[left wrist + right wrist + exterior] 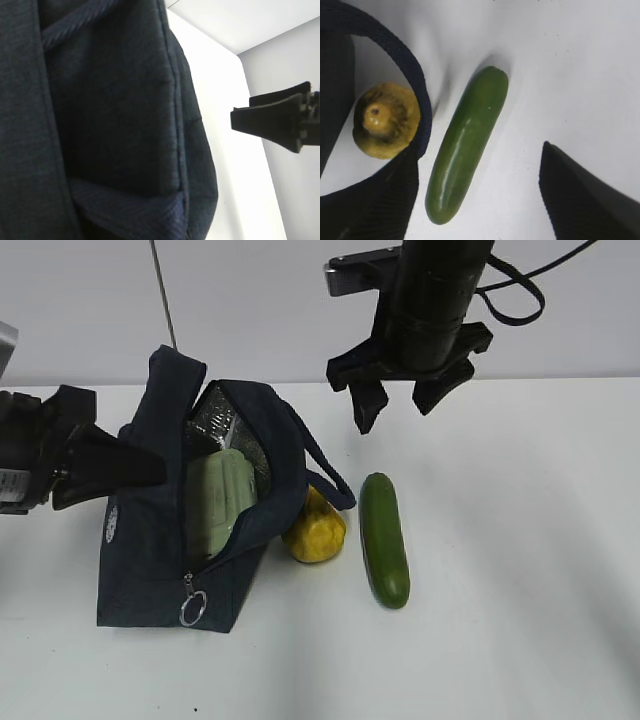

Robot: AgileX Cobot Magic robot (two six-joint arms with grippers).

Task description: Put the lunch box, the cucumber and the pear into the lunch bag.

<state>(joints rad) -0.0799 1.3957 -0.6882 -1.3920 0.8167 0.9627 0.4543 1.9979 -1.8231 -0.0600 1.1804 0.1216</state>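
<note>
My gripper is to lower the cucumber (385, 540) into the lunch bag, which has an open gap (216, 423) above the lunch box. The cucumber should then fit completely inside, hidden.
The navy lunch bag (150, 540) stands open at the left, with the sage-lidded lunch box (215, 502) inside against the foil lining. The yellow pear (316, 526) sits on the table against the bag's right side, under the strap (400, 60). The cucumber (385, 538) lies just right of the pear. My right gripper (400, 405) hangs open and empty above the cucumber's far end; in the right wrist view the cucumber (465, 145) lies between its fingers, beside the pear (385, 120). My left gripper (120, 465) is at the bag's left wall, closed; in the left wrist view the fabric (110, 115) hides its fingers.
The white table (520, 570) stretches to the right of the cucumber and in front of the bag. The zipper's metal ring pull (192, 608) hangs at the bag's front corner. A thin rod (163, 295) stands behind the bag.
</note>
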